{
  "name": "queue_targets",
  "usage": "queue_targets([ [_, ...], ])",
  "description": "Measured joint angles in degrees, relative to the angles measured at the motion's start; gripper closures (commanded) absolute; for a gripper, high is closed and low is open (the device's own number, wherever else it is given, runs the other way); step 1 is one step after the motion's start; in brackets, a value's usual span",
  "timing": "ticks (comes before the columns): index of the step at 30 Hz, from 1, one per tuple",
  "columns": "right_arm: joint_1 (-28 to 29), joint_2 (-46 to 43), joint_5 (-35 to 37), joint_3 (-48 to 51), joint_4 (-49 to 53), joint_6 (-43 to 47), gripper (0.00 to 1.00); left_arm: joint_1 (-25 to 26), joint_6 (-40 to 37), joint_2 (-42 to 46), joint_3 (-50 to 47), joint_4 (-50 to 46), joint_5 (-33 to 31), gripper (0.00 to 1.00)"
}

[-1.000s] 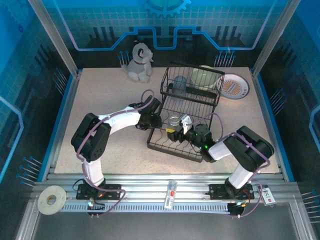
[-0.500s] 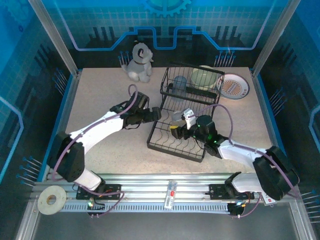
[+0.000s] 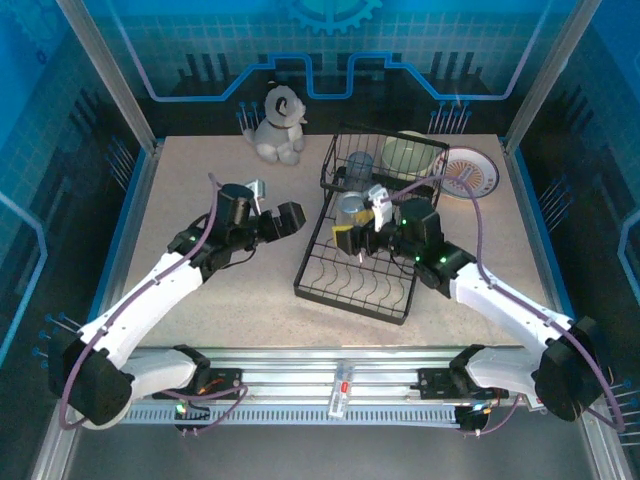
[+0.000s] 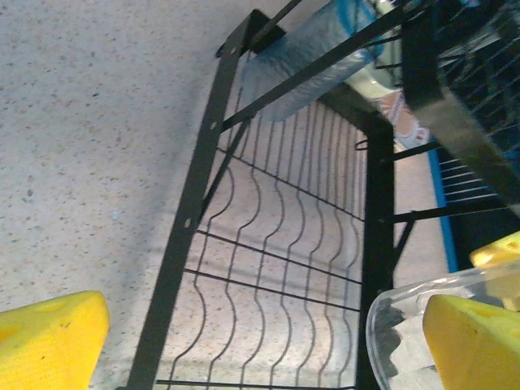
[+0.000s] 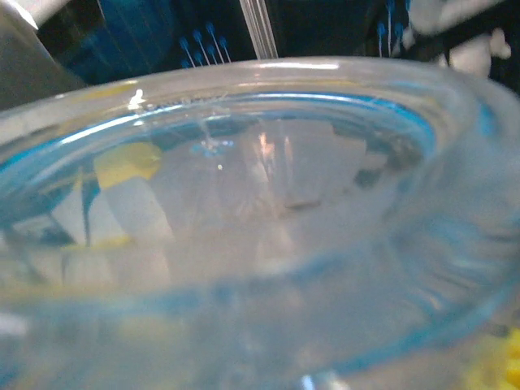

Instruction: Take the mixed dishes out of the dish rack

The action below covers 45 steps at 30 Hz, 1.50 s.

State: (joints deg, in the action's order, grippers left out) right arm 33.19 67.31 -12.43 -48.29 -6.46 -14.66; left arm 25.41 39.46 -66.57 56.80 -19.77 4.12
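I should keep moving my open left gripper toward the tumbler (image 3: pixel 351 207) until it closes on the clear tumbler's rim (image 4: pixel 379 313), since that rim is clear of my right gripper's fingers.
The black wire dish rack (image 3: pixel 352 272) stands mid-table, its raised basket tier at the far end. My right gripper (image 3: pixel 362 233) is shut on the clear ribbed tumbler (image 3: pixel 350 209) and holds it above the lower tray; the glass rim (image 5: pixel 244 77) looms close in the right wrist view. My left gripper (image 3: pixel 286 220) is open and hangs left of the rack, holding nothing. The left wrist view looks along the slotted tray (image 4: pixel 276 244), with the tumbler's rim (image 4: pixel 406 313) at lower right. A blue cup (image 3: pixel 360 163) and a pale green bowl (image 3: pixel 410 153) sit beneath the basket.
A white plate with an orange-patterned rim (image 3: pixel 468 175) lies on the table right of the basket. The grey-and-white dog figurine (image 3: pixel 278 125) stands at the back, left of the rack. A tape roll (image 3: pixel 102 399) rests on the front rail.
The right gripper has carried the tumbler up off the lower tray. The left gripper has pulled back leftward, away from the rack.
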Motion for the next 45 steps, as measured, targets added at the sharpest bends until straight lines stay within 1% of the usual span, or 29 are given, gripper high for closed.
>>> queue_targets([
  [5,-0.3,1.3,-1.4,-9.6,0.7,-3.5,0.52,-2.1,1.8,0.8,0.2,2.1,6.1,0.02],
  [9,-2.4,3.8,-2.1,-15.3,0.1,-7.8,0.52,-3.1,4.2,0.3,1.6,5.2,11.5,0.04],
  [14,-7.1,9.4,-3.3,-20.3,-4.4,-18.0,0.53,-3.2,8.7,-2.9,4.7,16.1,18.7,0.06],
  [20,-10.0,14.3,-3.2,-22.9,-11.9,-32.0,0.53,-3.2,15.9,-8.3,6.5,31.5,25.1,0.1],
  [25,-10.4,16.4,-3.3,-25.0,-16.0,-40.0,0.53,-3.2,22.4,-12.7,7.2,42.9,27.8,0.13],
  [29,-10.4,16.5,-3.3,-25.3,-18.4,-44.0,0.53,-3.1,26.7,-15.7,8.0,50.0,29.3,0.15],
  [37,-10.4,17.3,-3.3,-25.3,-19.9,-46.9,0.53,-1.7,32.5,-18.2,9.5,60.3,30.3,0.2],
  [45,-10.4,19.8,-3.2,-25.6,-21.9,-48.6,0.53,-1.2,37.3,-20.0,9.6,67.5,30.3,0.33],
])
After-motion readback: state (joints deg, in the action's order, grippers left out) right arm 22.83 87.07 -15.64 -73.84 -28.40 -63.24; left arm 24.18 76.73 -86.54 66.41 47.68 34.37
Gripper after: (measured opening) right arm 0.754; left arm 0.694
